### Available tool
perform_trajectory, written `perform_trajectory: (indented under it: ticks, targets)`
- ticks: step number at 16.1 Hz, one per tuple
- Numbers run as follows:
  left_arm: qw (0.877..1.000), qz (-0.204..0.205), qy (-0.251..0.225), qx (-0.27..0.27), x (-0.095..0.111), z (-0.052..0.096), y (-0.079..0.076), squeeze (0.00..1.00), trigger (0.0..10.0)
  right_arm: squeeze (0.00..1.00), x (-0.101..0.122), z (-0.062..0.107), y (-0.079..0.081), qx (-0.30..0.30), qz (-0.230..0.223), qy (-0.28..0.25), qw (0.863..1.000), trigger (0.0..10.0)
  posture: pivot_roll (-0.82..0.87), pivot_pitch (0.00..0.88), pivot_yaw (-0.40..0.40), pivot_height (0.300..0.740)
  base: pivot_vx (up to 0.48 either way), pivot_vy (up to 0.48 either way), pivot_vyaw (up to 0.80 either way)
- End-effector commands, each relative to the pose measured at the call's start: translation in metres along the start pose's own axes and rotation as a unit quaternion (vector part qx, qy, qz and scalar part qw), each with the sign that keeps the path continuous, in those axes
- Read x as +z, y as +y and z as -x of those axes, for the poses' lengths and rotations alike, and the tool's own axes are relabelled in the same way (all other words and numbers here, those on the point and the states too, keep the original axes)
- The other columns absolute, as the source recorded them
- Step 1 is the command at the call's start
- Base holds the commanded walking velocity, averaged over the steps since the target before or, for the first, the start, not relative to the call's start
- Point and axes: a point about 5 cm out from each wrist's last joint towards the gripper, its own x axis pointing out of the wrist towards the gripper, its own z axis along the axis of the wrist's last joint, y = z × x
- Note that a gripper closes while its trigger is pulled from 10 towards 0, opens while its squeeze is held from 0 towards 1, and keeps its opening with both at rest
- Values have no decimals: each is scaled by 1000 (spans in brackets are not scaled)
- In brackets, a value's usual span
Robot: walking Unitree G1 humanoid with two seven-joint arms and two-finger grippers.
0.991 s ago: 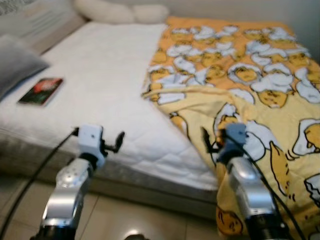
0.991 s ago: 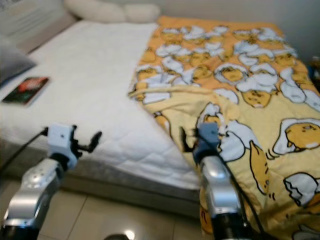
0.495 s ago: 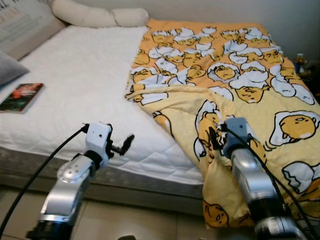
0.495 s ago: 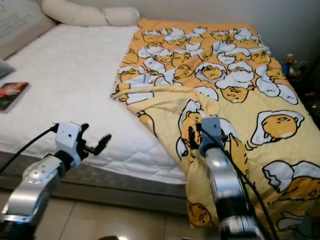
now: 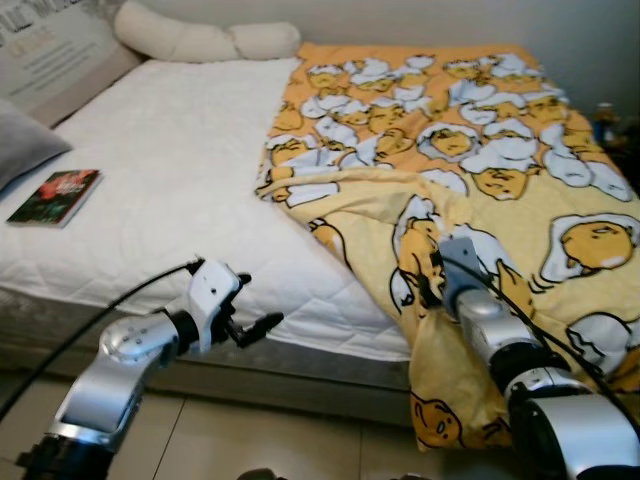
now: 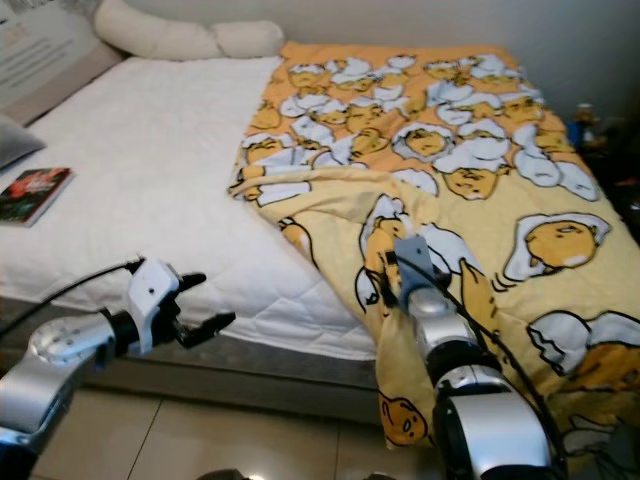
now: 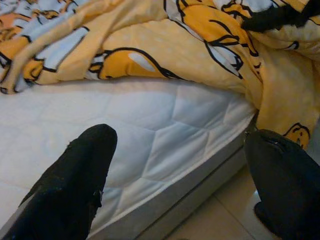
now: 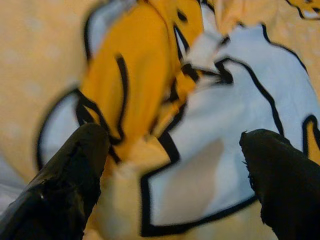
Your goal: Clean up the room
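Note:
The yellow blanket has an edge that slants back from a loose fold [image 5: 335, 186], so I expect its near part [image 5: 408, 270] to spread out over the white mattress and sag when I pull.
A yellow blanket [image 5: 470, 150] printed with cartoon eggs covers the right half of the bed, its edge folded back and one corner hanging over the front [image 5: 450, 400]. The white mattress [image 5: 170, 170] lies bare on the left. My right gripper [image 5: 428, 285] hovers open just above the blanket, and the right wrist view has the printed cloth [image 8: 170, 100] close between the spread fingers [image 8: 60, 185]. My left gripper [image 5: 258, 305] hovers open at the mattress's front edge, pointing toward the blanket [image 7: 165, 45]. A dark book [image 5: 55, 197] lies on the mattress at the left.
White pillows [image 5: 205, 42] lie at the head of the bed, with a grey pillow [image 5: 25, 145] at the far left. Beige floor tiles [image 5: 260, 440] run along the bed's front. Small dark items [image 5: 603, 115] stand beyond the bed's right side.
The camera has shifted. My left gripper has swung lower and to the right along the mattress's front edge. The right gripper has lowered toward the blanket's fold.

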Motion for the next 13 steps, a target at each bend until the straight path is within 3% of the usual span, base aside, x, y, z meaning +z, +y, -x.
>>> perform_trajectory:
  ticks: [1,2,3,8,13]
  targets:
    - [1000,-6,5,-15,3,6,-1,0,10000,0,3,-1,-5,-23,-4,1,1000,4784,178,0,89,740,0,0,0]
    - [1000,-9,10,-24,4,8,-2,0,10000,0,-1,-1,-8,-32,-11,12,999,3098,178,0,89,740,0,0,0]
    - [999,-9,12,-28,4,10,-3,0,10000,0,-2,-1,-8,-34,-9,14,999,0,195,0,90,740,0,0,0]
    - [999,-15,26,-40,6,26,-5,0,10000,0,-10,0,-10,-34,-38,19,999,0,252,0,98,740,0,0,0]
    - [999,-12,32,-42,7,27,-5,0,10000,0,-8,0,-12,-31,-46,12,998,0,237,0,110,740,0,0,0]
